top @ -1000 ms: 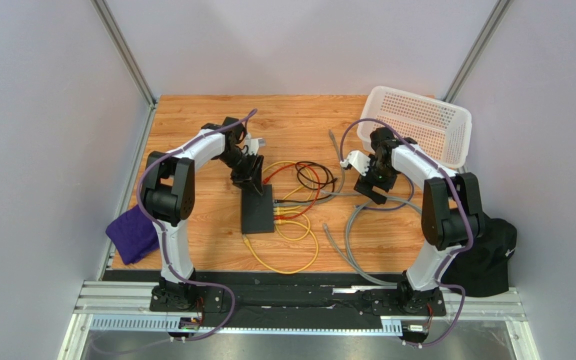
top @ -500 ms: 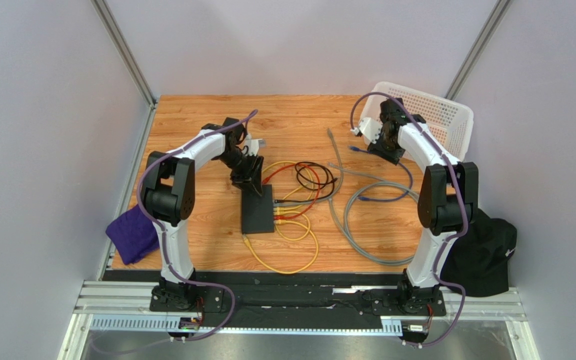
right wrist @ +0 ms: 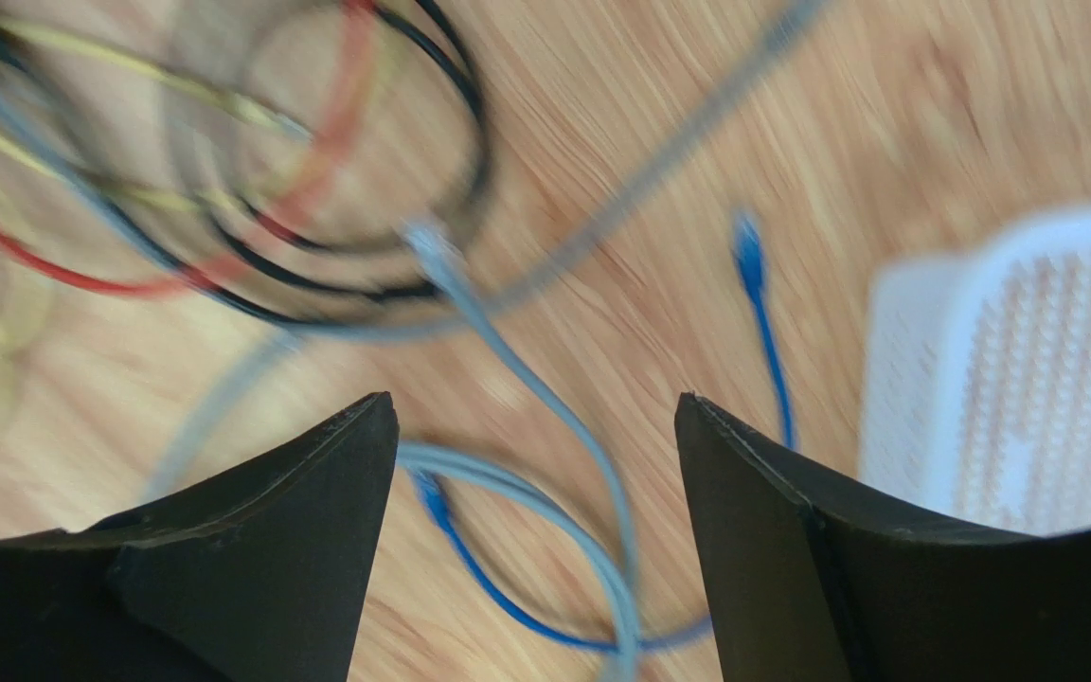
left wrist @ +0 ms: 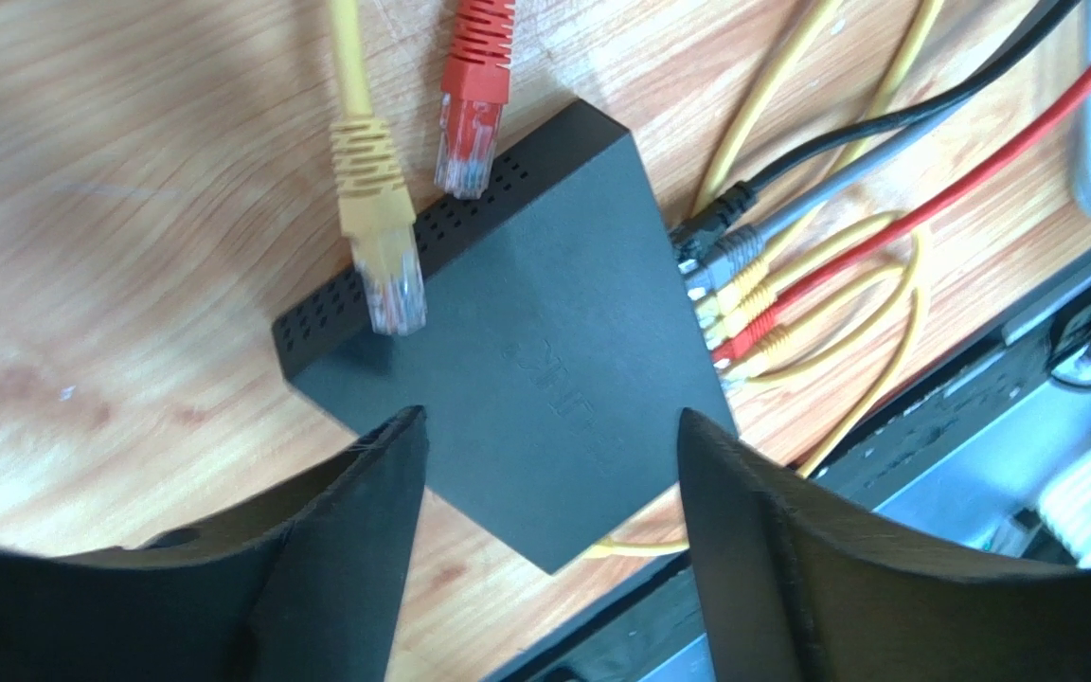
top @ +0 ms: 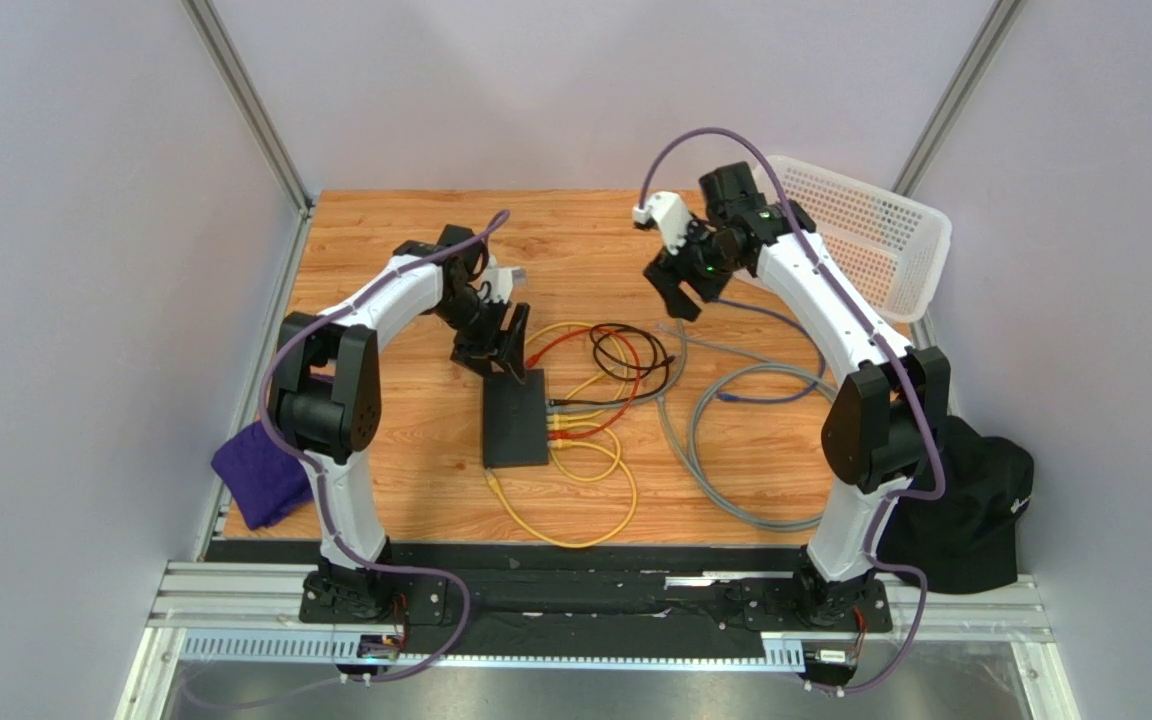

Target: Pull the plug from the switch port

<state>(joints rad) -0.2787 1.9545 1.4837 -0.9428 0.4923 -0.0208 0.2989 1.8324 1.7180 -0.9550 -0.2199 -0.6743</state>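
The black plug [left wrist: 712, 228] sits in the switch's port and the switch lies unheld, so my left gripper should steady the switch's corner [left wrist: 315, 358] before my right gripper pulls.
The switch [top: 516, 420] is a flat black box at the table's middle. In the left wrist view the switch [left wrist: 537, 334] has several plugs [left wrist: 726, 301] seated along its right edge: black, grey, yellow and red. A loose yellow plug [left wrist: 384, 249] and a loose red plug [left wrist: 469, 121] lie at its far edge. My left gripper [top: 495, 339] is open and empty, just behind the switch, its fingers [left wrist: 366, 540] straddling the near corner. My right gripper [top: 683, 279] is open and empty above loose cables at the back centre, with a grey plug [right wrist: 430, 245] and a blue plug [right wrist: 748, 259] under it.
A white perforated basket [top: 875, 225] stands at the back right. Grey and blue cable loops [top: 710, 435] lie right of the switch, and a yellow loop [top: 575, 518] lies in front. A purple cloth [top: 259, 468] hangs at the left edge and a black cap [top: 973, 518] at the right edge.
My right gripper swung from the table's middle right up towards the basket, then left to the back centre. The grey and blue cables shifted towards the back. My left gripper drew back slightly from the switch.
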